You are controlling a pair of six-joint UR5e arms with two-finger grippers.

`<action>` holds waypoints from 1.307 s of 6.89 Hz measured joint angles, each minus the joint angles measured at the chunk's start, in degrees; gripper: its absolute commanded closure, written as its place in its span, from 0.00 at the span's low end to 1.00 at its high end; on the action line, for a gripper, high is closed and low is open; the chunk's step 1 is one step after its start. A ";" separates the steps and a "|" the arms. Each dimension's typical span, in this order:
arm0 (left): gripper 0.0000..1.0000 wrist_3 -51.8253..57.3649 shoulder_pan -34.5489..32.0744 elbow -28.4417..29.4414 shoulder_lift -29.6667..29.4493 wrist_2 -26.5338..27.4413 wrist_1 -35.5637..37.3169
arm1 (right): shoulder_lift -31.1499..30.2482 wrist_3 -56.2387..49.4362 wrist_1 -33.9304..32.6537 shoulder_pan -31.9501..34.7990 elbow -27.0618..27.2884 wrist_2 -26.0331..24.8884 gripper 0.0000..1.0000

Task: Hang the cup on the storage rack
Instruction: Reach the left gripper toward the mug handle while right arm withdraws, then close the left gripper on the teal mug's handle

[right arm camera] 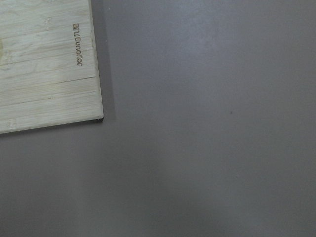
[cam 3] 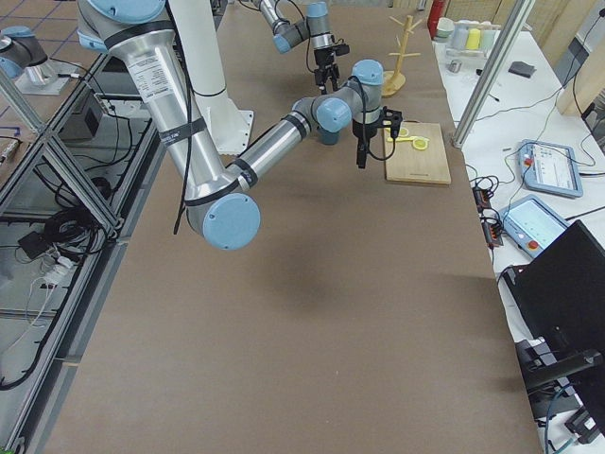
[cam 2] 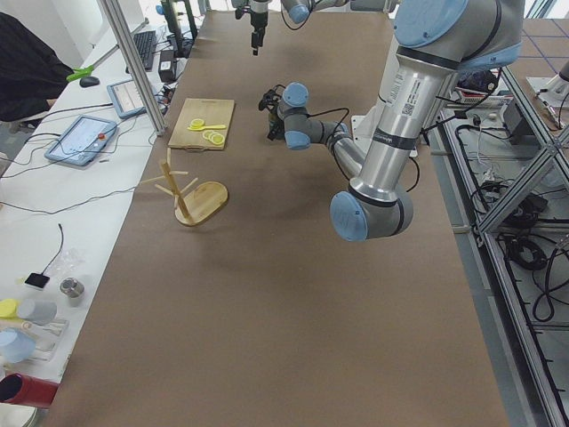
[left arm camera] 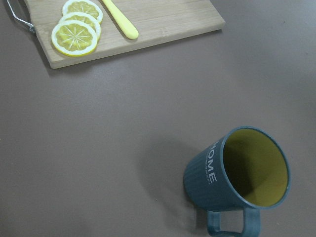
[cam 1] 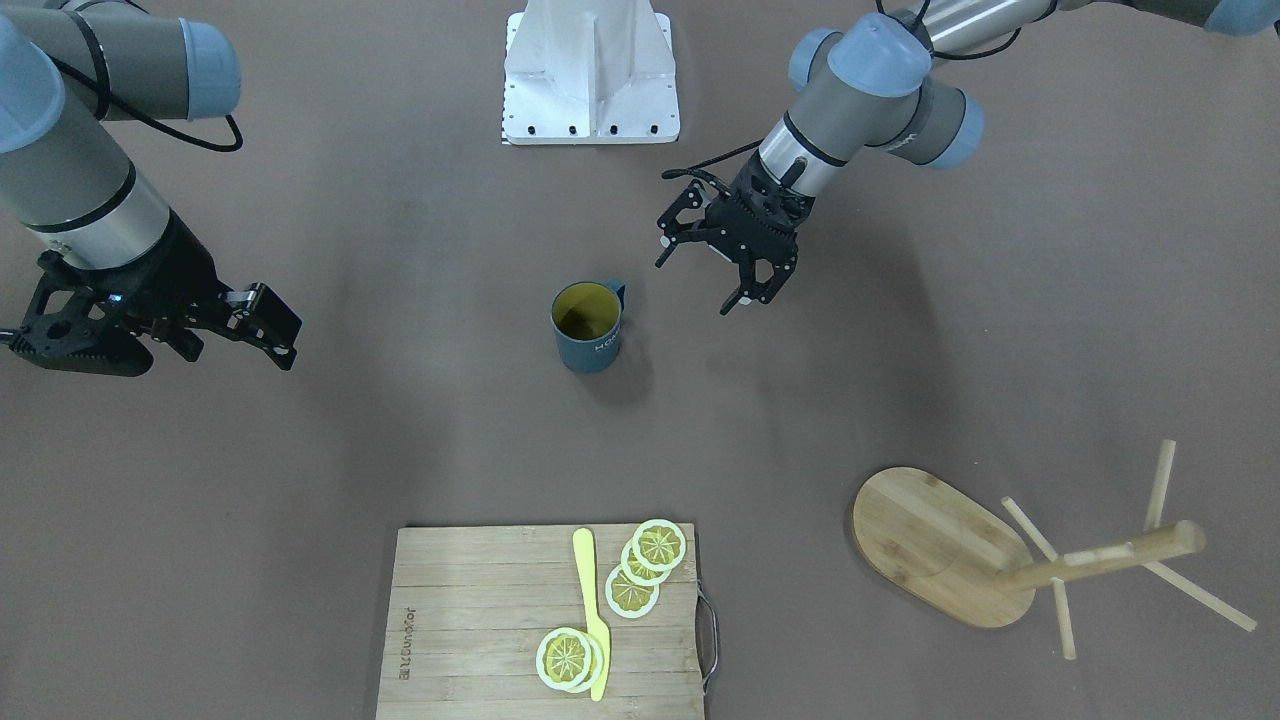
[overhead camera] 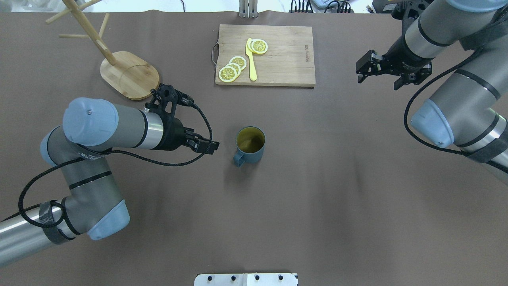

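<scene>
The cup will slip over a peg and rest sideways when I hang it, because the cup's opening (cam 1: 587,312) is wider than the storage rack's wooden pegs (cam 1: 1032,530).
The cup (cam 1: 588,330), a dark slate-blue mug with a yellowish inside, stands upright mid-table. It also shows in the overhead view (overhead camera: 250,145) and in the left wrist view (left arm camera: 237,177), where its white "HOME" lettering is visible. The storage rack (overhead camera: 129,75), a bamboo mug tree on an oval base, stands at the far left; it also shows in the front view (cam 1: 935,545). My left gripper (cam 1: 696,285) is open and empty. It hovers beside the cup on the handle side, a short gap away (overhead camera: 210,146). My right gripper (overhead camera: 379,81) is open and empty, far from the cup.
A wooden cutting board (overhead camera: 281,55) with lemon slices (overhead camera: 232,67) and a yellow knife (overhead camera: 251,59) lies at the far middle, beyond the cup. The robot's white base plate (cam 1: 590,90) sits at the near edge.
</scene>
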 measured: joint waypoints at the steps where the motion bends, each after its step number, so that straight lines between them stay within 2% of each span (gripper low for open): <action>1: 0.08 2.12 1.30 0.10 -0.04 1.23 -1.02 | -0.44 -0.44 0.00 0.35 -0.02 0.25 0.00; 4: 0.08 4.17 10.13 0.77 -0.16 13.70 -2.76 | -0.76 -0.74 0.00 0.56 -0.28 0.39 0.00; 5: 0.14 4.19 11.87 1.22 -0.44 16.53 -2.83 | -0.77 -0.69 0.00 0.55 -0.40 0.39 0.00; 9: 0.14 4.24 13.00 5.47 -4.04 18.23 -3.03 | -0.42 -0.53 0.08 0.40 -0.38 0.40 0.00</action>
